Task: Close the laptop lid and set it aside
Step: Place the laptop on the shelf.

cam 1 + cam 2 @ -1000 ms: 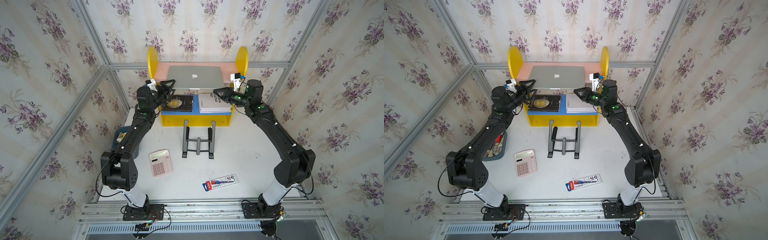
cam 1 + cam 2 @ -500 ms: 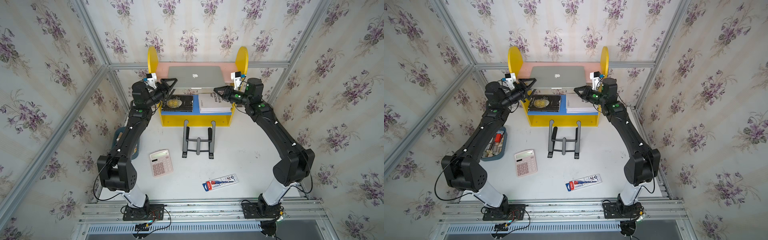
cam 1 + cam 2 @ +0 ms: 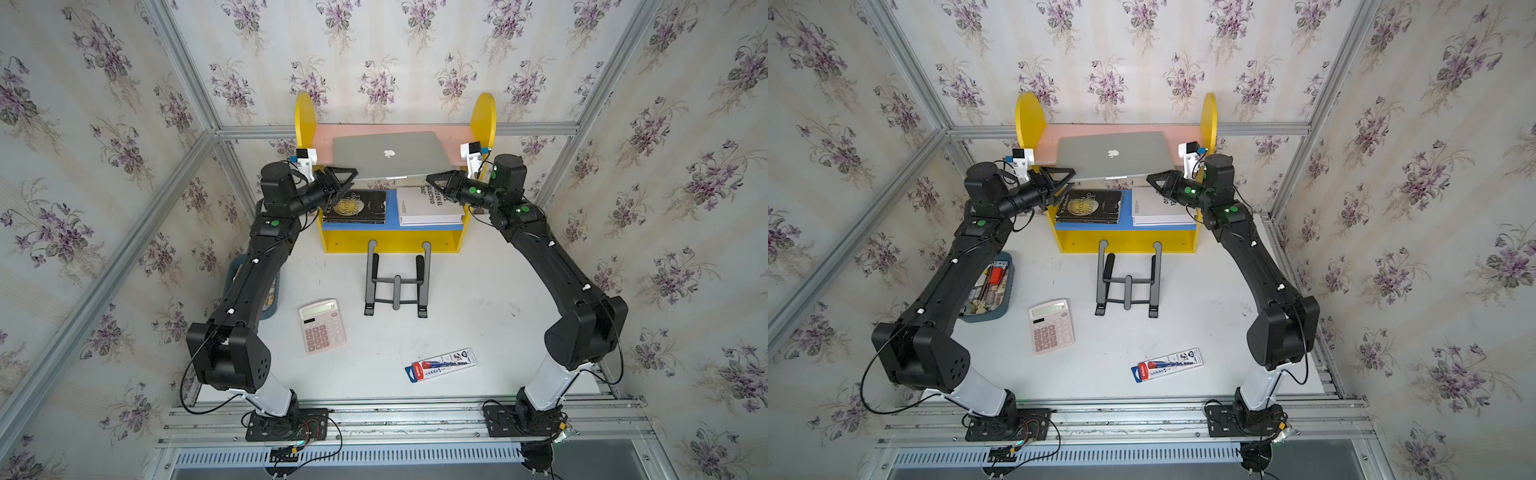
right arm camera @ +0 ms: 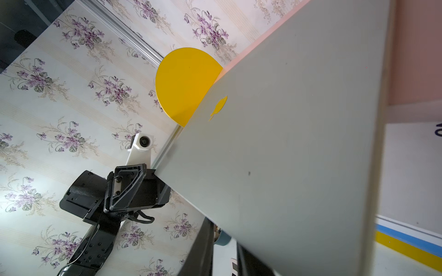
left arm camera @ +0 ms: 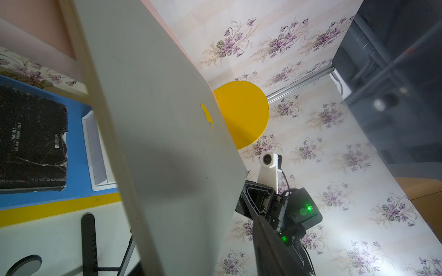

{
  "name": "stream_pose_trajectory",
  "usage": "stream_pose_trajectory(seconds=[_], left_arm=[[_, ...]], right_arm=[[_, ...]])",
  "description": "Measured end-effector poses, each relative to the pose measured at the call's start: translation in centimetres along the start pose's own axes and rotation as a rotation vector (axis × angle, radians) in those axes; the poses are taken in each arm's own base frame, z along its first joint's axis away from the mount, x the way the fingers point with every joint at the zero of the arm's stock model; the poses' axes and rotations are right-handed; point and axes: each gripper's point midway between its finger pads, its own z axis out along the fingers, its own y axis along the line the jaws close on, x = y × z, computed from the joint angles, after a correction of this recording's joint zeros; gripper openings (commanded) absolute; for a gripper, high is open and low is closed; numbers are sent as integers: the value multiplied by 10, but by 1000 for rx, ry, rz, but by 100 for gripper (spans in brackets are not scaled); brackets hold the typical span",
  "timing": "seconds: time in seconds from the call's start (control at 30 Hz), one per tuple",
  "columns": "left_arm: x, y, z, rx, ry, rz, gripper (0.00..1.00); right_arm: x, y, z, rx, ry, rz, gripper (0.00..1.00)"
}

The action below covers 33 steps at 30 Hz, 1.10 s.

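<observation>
The robot's left gripper should move off the laptop's corner (image 3: 364,181), close its fingers and push the laptop all the way back, because the laptop's front edge (image 3: 402,176) sticks out past the pink shelf.
The silver laptop (image 3: 390,156) lies shut, logo up, on the pink top shelf, its front edge overhanging; both top views show it (image 3: 1113,156). My left gripper (image 3: 347,180) stands open at its front left corner. In the left wrist view one finger (image 5: 270,246) stays off the laptop lid (image 5: 167,119), with wallpaper showing between them. My right gripper (image 3: 436,180) is shut on the front right corner. In the right wrist view its dark finger (image 4: 203,248) lies against the lid's edge (image 4: 299,143).
A yellow shelf unit (image 3: 390,243) holds a black book (image 3: 357,205) and a white book (image 3: 428,205) below the laptop. On the table are a black folding stand (image 3: 395,282), a pink calculator (image 3: 322,326), a pen pack (image 3: 440,365) and a blue tray (image 3: 990,286).
The left wrist has swung out to the left and its jaws have narrowed at the laptop's corner. The laptop has turned a little, and the right arm has barely moved.
</observation>
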Motion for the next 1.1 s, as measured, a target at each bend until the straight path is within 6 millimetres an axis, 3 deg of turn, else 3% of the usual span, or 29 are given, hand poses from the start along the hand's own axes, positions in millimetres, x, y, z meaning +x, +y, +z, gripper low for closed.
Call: stream_pose_trajectory(seconds=[0.2,0.37,0.8,1.0,1.1], left_arm=[[-14,1,10,-12,14,11,29],[-28,-2,23,-5,30,13,27],[-28,23,25,-60,46,-17,53],[-29,19,18,-58,30,3,59],[-26,16,14,-55,32,16,56]], right_arm=[[-3,-1,3,0,-3,-2,22],[-3,-2,5,0,-1,0,23],[-9,-5,14,7,12,3,23],[-15,-10,22,25,21,11,23],[-17,-13,24,35,19,15,23]])
